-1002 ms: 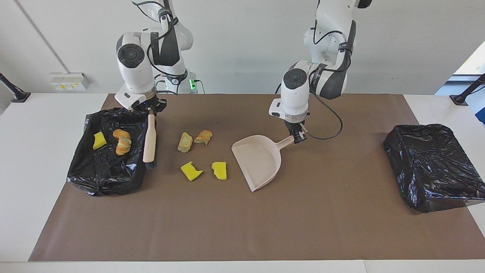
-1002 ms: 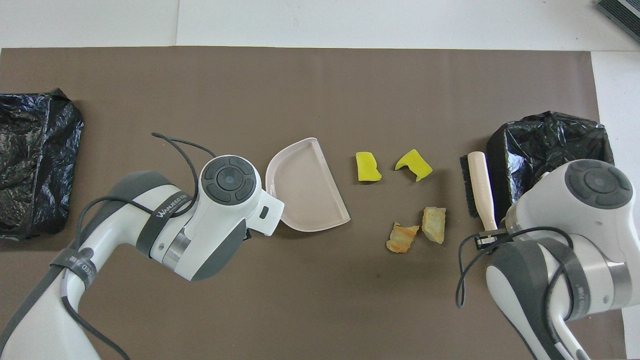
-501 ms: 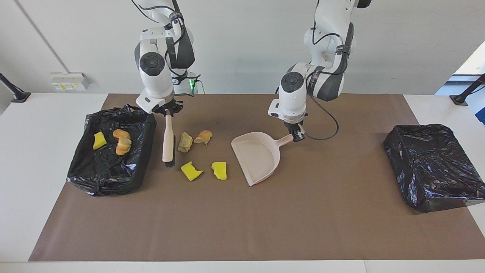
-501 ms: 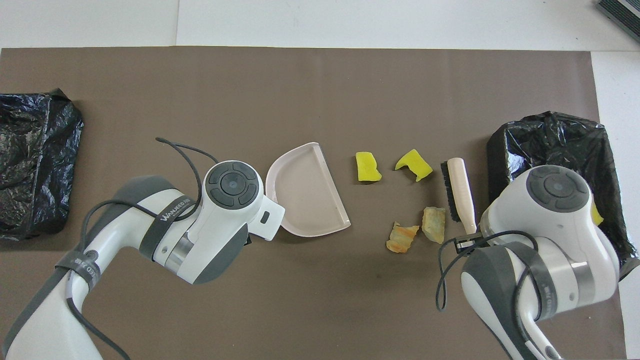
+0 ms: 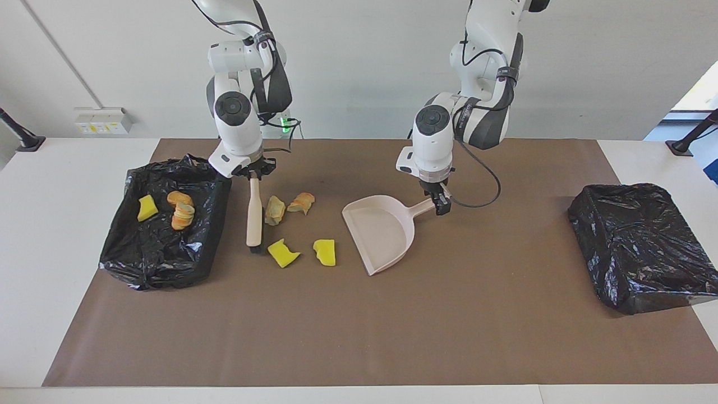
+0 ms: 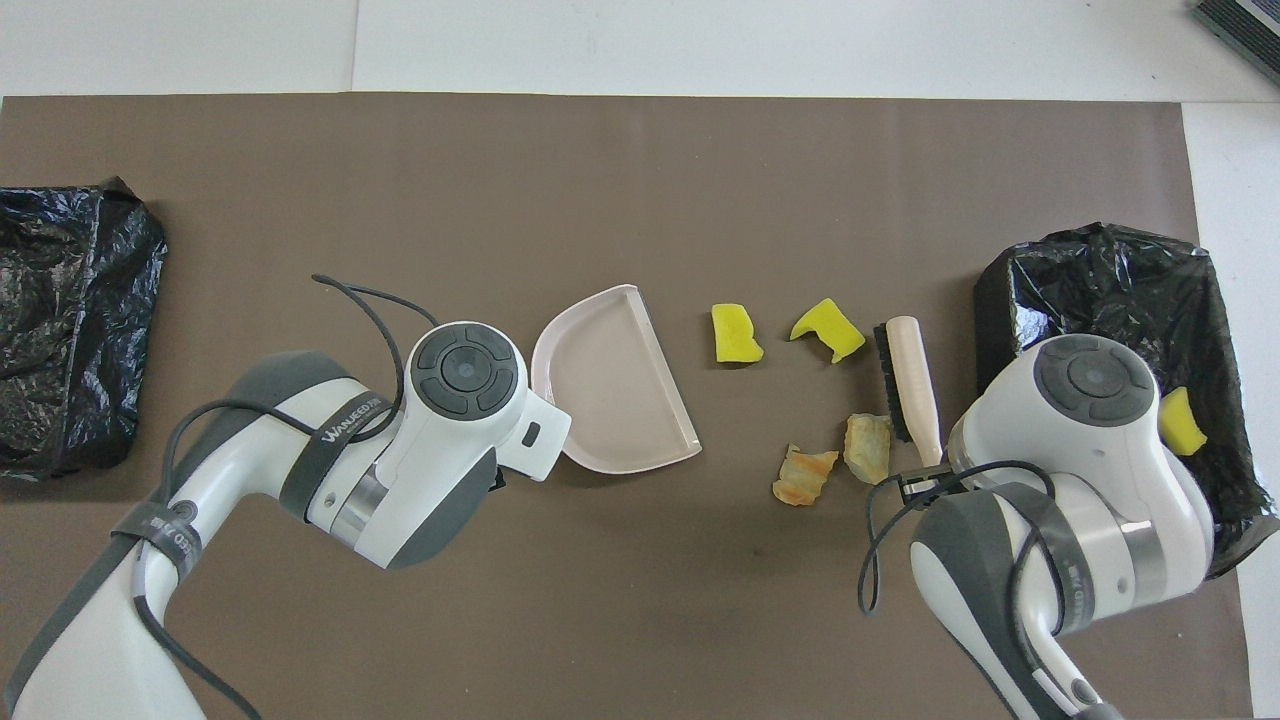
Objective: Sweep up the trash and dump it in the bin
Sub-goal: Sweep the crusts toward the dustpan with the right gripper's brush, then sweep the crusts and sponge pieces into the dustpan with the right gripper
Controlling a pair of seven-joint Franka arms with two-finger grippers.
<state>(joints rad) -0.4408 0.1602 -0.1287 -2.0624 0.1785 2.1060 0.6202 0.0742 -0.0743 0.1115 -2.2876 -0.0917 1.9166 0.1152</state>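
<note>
My left gripper should pull the dustpan back before sweeping, because the tan chunks lie past the near corner of the dustpan's opening (image 6: 695, 449) and the dustpan needs to be back in line with them.
Four chunks of trash lie on the brown mat: two yellow ones (image 5: 283, 252) (image 5: 325, 252) and, nearer to the robots, two tan ones (image 5: 274, 210) (image 5: 302, 202). My right gripper (image 5: 253, 174) is shut on the handle of a wooden brush (image 5: 254, 216) (image 6: 912, 375). The brush stands right beside the trash, between it and the bin (image 5: 157, 264). A pink-beige dustpan (image 5: 381, 230) (image 6: 610, 385) rests on the mat with its mouth toward the trash. My left gripper (image 5: 441, 203) is at the end of its handle.
The black-lined bin at the right arm's end holds a yellow chunk (image 5: 147, 208) and bread-like pieces (image 5: 180, 210). A second black-lined bin (image 5: 639, 247) (image 6: 60, 330) stands at the left arm's end. White table borders the mat.
My right arm has carried the brush from beside the bin over to the trash. The dustpan has slid slightly on the mat. The trash has not moved.
</note>
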